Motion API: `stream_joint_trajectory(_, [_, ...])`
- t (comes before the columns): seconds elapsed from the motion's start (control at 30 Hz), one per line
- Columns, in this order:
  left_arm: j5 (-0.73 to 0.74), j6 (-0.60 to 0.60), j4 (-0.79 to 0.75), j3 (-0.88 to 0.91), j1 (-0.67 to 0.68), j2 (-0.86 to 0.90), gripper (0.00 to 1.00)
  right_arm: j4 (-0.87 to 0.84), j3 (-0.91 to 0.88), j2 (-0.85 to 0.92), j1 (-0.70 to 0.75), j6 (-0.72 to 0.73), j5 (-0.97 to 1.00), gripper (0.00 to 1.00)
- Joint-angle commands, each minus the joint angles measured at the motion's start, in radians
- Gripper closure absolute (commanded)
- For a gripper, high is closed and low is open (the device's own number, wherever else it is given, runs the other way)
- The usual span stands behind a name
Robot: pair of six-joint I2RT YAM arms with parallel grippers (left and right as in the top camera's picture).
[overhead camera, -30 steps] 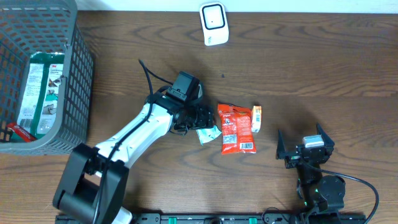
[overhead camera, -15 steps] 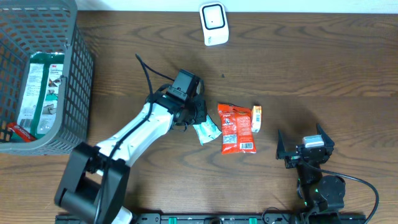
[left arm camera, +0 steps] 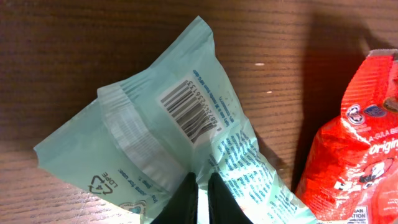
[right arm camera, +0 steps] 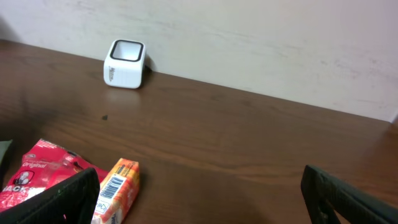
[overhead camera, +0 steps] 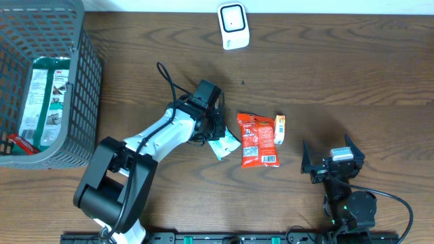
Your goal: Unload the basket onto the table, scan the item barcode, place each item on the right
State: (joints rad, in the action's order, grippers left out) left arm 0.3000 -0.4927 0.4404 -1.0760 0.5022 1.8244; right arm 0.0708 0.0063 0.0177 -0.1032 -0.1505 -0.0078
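Next, my left gripper turns the pale green packet (overhead camera: 224,144) straight alongside the red snack bag (overhead camera: 259,141) before it opens, because the packet lies slanted with its corner toward the bag.
A pale green plastic packet (left arm camera: 155,124) lies on the wooden table with its barcode (left arm camera: 189,109) facing up. My left gripper (left arm camera: 201,180) is shut, with the tips of the black fingers on top of the packet. From overhead, the left gripper (overhead camera: 215,132) sits at the table's middle with the packet (overhead camera: 224,144) poking out to its right. The white scanner (overhead camera: 232,25) stands at the far edge, also seen as the white scanner (right arm camera: 124,63) from the right wrist. My right gripper (overhead camera: 332,157) rests open and empty at the front right.
A red snack bag (overhead camera: 258,139) and a small orange box (overhead camera: 279,129) lie just right of the packet. A grey wire basket (overhead camera: 88,81) at the far left holds a green-and-white pack (overhead camera: 46,95). The left arm's cable loops behind its wrist.
My left gripper is shut and presses on the green packet's top. The packet has shifted slightly down and right, and the left arm's elbow has swung. The right arm has not moved.
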Motion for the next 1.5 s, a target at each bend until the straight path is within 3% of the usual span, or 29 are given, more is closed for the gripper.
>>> stream_joint_trajectory(0.0, [-0.024, 0.010, 0.018, 0.010, 0.001, -0.035, 0.88, 0.004, -0.001, -0.005, -0.003, -0.011, -0.005, 0.01])
stream_joint_trajectory(0.17, [-0.044, 0.014, 0.021, 0.010, 0.001, -0.145, 0.86, 0.004, -0.001, -0.005, -0.003, -0.011, -0.005, 0.01])
stream_joint_trajectory(0.33, [-0.267, 0.013, 0.021, 0.019, 0.001, -0.136, 0.86, 0.004, -0.001, -0.005, -0.003, -0.011, -0.005, 0.01])
stream_joint_trajectory(0.43, [-0.323, 0.013, 0.022, 0.027, 0.001, -0.108, 0.87, 0.004, -0.001, -0.005, -0.003, -0.011, -0.005, 0.01])
stream_joint_trajectory(0.73, [-0.308, 0.010, 0.033, 0.027, 0.001, -0.008, 0.86, 0.004, -0.001, -0.005, -0.003, -0.011, -0.005, 0.01])
stream_joint_trajectory(1.47, [-0.263, 0.010, -0.058, 0.027, 0.019, -0.007, 0.78, 0.004, -0.001, -0.005, -0.003, -0.011, -0.005, 0.01])
